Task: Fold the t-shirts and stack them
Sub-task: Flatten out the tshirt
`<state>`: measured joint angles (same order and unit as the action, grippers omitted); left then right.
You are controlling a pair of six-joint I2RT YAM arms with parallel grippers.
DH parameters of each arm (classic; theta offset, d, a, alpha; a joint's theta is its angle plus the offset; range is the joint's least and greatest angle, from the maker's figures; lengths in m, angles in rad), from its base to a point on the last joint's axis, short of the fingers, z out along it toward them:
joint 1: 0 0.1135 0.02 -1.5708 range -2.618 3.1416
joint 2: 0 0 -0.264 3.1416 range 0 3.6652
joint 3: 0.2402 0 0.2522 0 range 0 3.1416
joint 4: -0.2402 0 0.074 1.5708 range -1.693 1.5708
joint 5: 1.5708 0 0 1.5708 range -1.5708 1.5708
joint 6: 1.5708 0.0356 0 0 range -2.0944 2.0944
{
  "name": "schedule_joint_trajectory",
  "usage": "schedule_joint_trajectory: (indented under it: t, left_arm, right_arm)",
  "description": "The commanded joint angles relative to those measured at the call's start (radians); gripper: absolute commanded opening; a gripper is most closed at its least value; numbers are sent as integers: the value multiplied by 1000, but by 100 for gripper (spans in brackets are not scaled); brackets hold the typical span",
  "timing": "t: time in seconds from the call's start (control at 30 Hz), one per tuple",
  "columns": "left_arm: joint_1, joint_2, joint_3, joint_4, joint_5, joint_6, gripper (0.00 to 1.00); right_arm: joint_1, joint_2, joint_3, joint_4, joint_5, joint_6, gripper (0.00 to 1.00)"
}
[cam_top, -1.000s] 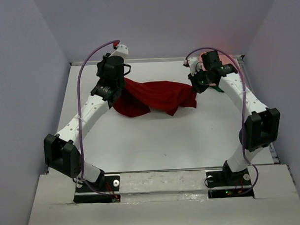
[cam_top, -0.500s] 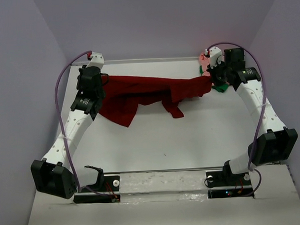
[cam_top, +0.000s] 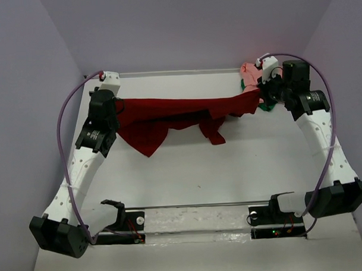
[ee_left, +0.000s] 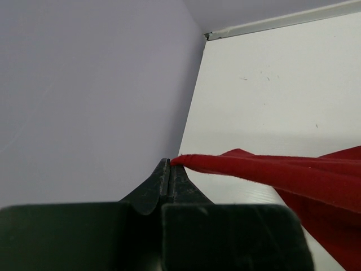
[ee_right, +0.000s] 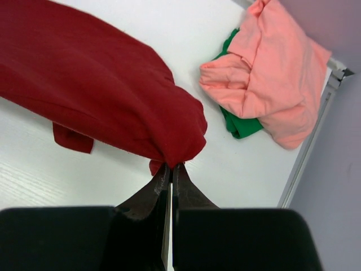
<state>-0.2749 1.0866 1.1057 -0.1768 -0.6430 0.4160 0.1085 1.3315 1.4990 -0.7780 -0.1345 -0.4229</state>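
My left gripper and right gripper should first swing open the dark red t-shirt's lower folds (cam_top: 169,124), which bunch up under its stretched edge, by lifting that edge (cam_top: 180,101).
The dark red t-shirt (cam_top: 180,112) hangs stretched above the table between both grippers, its lower folds drooping in the middle. My left gripper (cam_top: 116,102) is shut on its left edge; in the left wrist view the cloth (ee_left: 293,175) runs off right from the pinched gripper (ee_left: 170,162). My right gripper (cam_top: 261,92) is shut on the right end, a bunched red fold (ee_right: 113,96) at the gripper (ee_right: 171,165). A salmon pink t-shirt (ee_right: 271,73) lies crumpled at the far right corner on green fabric (ee_right: 240,124).
The white table (cam_top: 188,171) is walled by lavender panels left, right and behind. A metal rail (cam_top: 179,72) runs along the far edge. The pink and green heap (cam_top: 249,73) sits close behind the right gripper. Both arm bases stand at the near edge.
Both grippers have moved apart, the left one to the left and the right one to the right and back, pulling the dark red t-shirt out from a bunch into a taut span.
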Motion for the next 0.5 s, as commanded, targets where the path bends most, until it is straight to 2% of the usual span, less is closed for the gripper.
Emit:
schedule_joint_trajectory:
  t: [0.0, 0.47]
  left_arm:
    - [9, -99, 11, -26, 49, -29, 0]
    - [68, -175, 155, -147, 281, -95, 0]
  right_arm:
    - [-9, -112, 6, 14, -14, 9, 0]
    - [-9, -259, 84, -10, -1, 32, 0]
